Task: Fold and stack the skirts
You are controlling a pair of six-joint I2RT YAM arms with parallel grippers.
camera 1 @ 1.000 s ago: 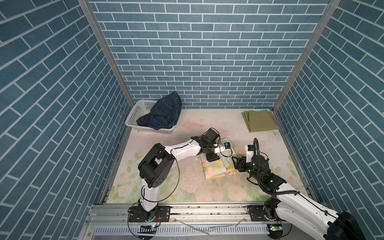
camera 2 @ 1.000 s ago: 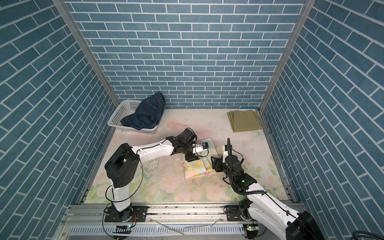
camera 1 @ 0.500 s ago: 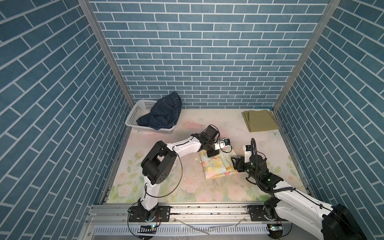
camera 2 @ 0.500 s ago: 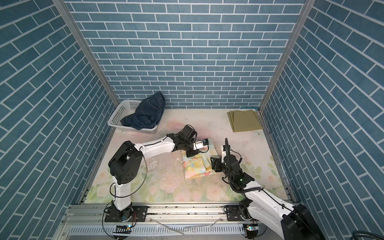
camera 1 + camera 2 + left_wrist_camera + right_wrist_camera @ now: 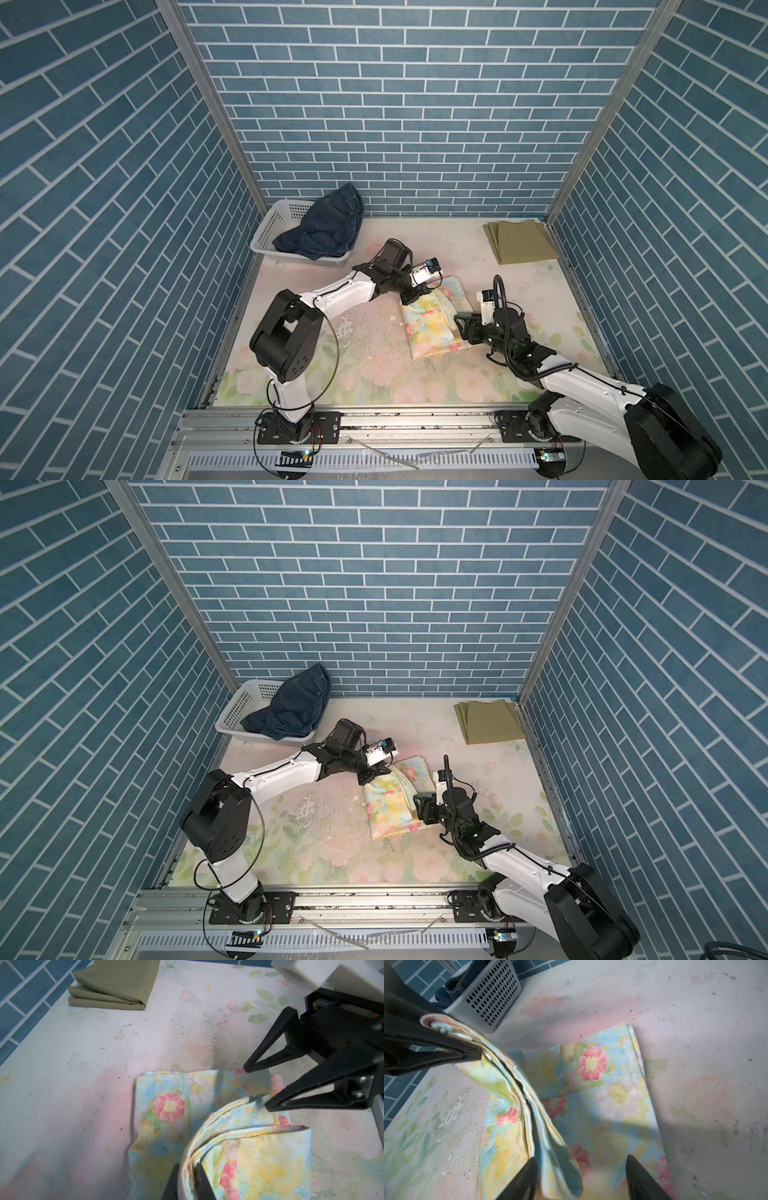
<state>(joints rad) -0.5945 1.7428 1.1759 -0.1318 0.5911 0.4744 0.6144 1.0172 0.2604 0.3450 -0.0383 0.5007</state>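
The raised fold (image 5: 445,304) runs at a slant across the pastel floral skirt and the fold's end by the robot's right gripper hangs loose, so the right gripper should go back and pinch that end (image 5: 566,1182).
The pastel floral skirt (image 5: 428,328) (image 5: 388,808) lies folded mid-table. My left gripper (image 5: 409,297) (image 5: 370,778) (image 5: 188,1178) is shut on several layers of its far-left edge and holds them raised in a ridge (image 5: 517,1084). My right gripper (image 5: 463,328) (image 5: 422,810) (image 5: 581,1167) stands open over the skirt's right side, with the end of the raised fold between its fingers, not pinched. The olive-green skirt (image 5: 521,247) (image 5: 490,727) (image 5: 116,985) lies folded at the back right corner. The dark denim skirt (image 5: 328,226) (image 5: 295,708) hangs crumpled over the basket.
The white perforated basket (image 5: 274,224) (image 5: 241,706) (image 5: 492,995) stands at the back left by the wall. Blue brick walls close in the table on three sides. The flowered table cover is flaked near the skirt's left side (image 5: 353,328).
My left gripper has shut on the floral skirt's edge and drawn it up a little. My right gripper has edged in over the skirt's right side, staying open.
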